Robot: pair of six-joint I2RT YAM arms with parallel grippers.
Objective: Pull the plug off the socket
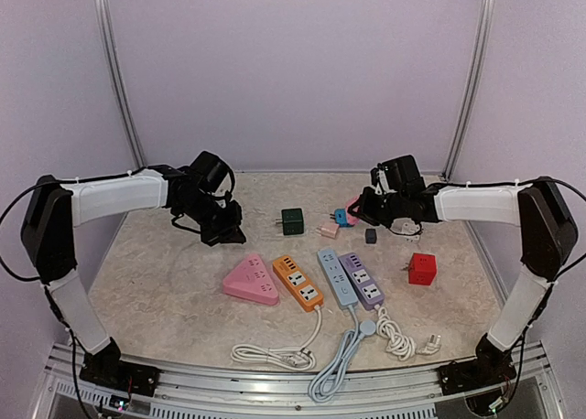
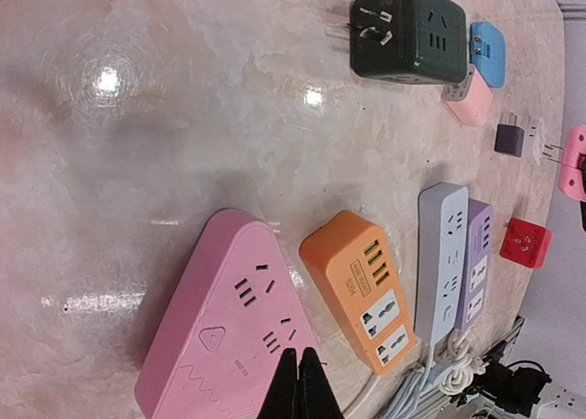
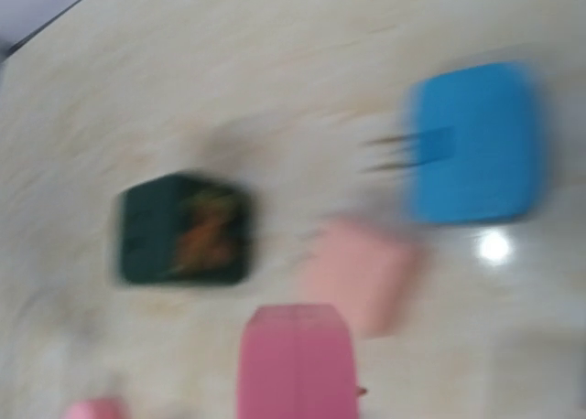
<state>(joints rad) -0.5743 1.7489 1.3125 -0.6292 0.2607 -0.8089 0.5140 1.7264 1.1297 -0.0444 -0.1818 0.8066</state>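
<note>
My right gripper should next carry the pink plug past the blue plug (image 1: 341,218) until it's on open surface, as the pink plug's pins (image 2: 552,153) hang clear of every socket.
My right gripper (image 1: 359,207) is shut on a pink plug (image 1: 353,202) and holds it above the table at the back right. The plug fills the bottom centre of the blurred right wrist view (image 3: 295,364) and hides the fingers there. It also shows at the right edge of the left wrist view (image 2: 574,158). Four power strips lie in a row: pink triangular (image 1: 252,278), orange (image 1: 298,282), grey-blue (image 1: 337,277) and purple (image 1: 361,280). No plug shows in any of their sockets. My left gripper (image 1: 226,229) is shut and empty, its tips (image 2: 299,357) over the pink strip (image 2: 229,327).
Loose adapters lie behind and to the right of the strips: a dark green cube (image 1: 293,220), a pale pink plug (image 1: 328,229), a blue plug (image 1: 341,216), a small dark plug (image 1: 371,236) and a red cube (image 1: 422,269). Coiled cords (image 1: 275,353) lie near the front edge.
</note>
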